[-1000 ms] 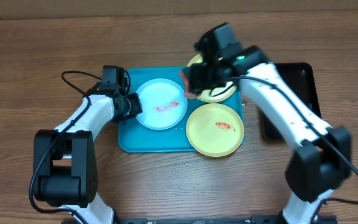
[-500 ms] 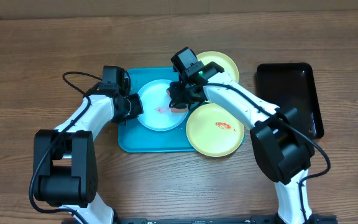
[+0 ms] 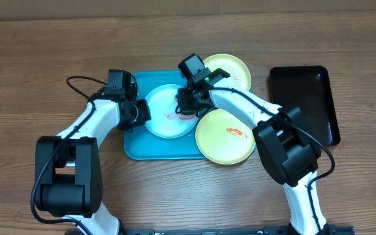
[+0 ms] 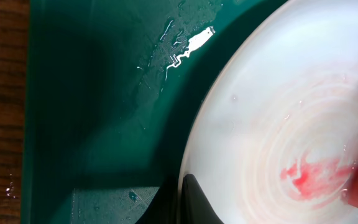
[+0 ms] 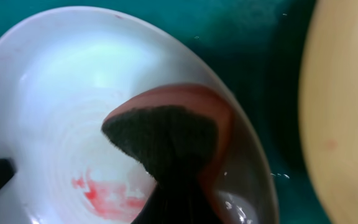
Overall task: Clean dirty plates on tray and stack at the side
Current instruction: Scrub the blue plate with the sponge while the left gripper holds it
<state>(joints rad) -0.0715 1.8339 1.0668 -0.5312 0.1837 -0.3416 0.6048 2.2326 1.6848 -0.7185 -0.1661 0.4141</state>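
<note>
The red sponge is close to the light blue plate's rim (image 3: 194, 121), next to the red smear. My right gripper should wipe back over the plate (image 3: 155, 109) toward my left gripper.
A light blue plate (image 3: 163, 121) with a red smear (image 3: 170, 116) lies on the turquoise tray (image 3: 136, 149). My left gripper (image 3: 139, 112) is shut on the plate's left rim; the left wrist view shows a finger (image 4: 190, 190) on the rim of the plate (image 4: 272, 112). My right gripper (image 3: 187, 104) is shut on a red sponge (image 5: 166, 134), dark side up on the blue plate (image 5: 67, 81) beside the smear (image 5: 107, 193). One yellow-green plate (image 3: 230, 67) lies at the tray's back right. Another (image 3: 226, 137), smeared red, lies at its front right.
A narrow black tray (image 3: 305, 104) lies on the wooden table to the right. Water droplets sit on the turquoise tray's floor (image 4: 104, 93). The left arm's cable loops over the table at the left (image 3: 77, 81).
My right arm has swung left from over the back yellow-green plate and set the sponge down on the blue plate. The left gripper has stayed on the rim.
</note>
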